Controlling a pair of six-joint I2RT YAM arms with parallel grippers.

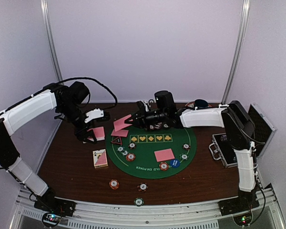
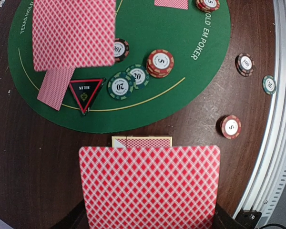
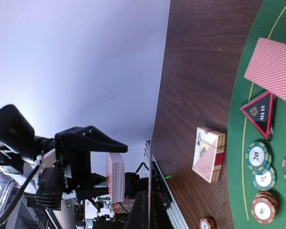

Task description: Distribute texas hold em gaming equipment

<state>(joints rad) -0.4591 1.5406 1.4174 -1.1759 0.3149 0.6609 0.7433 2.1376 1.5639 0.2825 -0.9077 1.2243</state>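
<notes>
The held card is hanging pattern side up over the card next to the triangle marker. My right gripper should go on bringing it down until the two cards touch before it lets go.
My left gripper is shut on a deck of pink-backed cards, held above the brown table left of the green poker mat. My right gripper is shut on a single pink-backed card, held in the air over the mat's far left edge; the card shows edge-on in the right wrist view. Another card lies on the mat beside the red-black triangle marker. A third card lies at the mat's near side. Striped chips sit near the marker.
A card box lies on the table left of the mat. Loose chips lie near the front edge. An open metal-edged black case stands at the right. A dark cup sits at the back.
</notes>
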